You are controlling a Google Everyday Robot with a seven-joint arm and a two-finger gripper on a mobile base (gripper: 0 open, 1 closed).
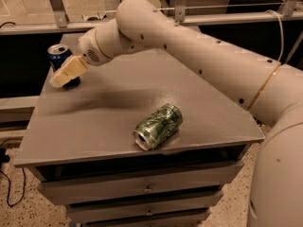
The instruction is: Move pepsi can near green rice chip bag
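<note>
The robot's white arm (145, 24) blocks the view of part of the table's far edge, so the robot should expect the green rice chip bag to be hidden behind that arm.
The pepsi can (56, 56) stands upright at the far left corner of the grey table (99, 122); it is dark blue with a silver top. My gripper (60, 78) is at the can's lower right side and covers part of its body in the camera view. I cannot tell whether it touches the can. My white arm (199, 56) reaches in from the right, across the table. The green rice chip bag is out of view.
A green patterned can (158, 126) lies on its side near the table's front edge, its open end facing front left. Drawers (142, 188) sit under the tabletop. Metal frame posts (56, 4) stand behind. A cable (7, 183) lies on the floor at left.
</note>
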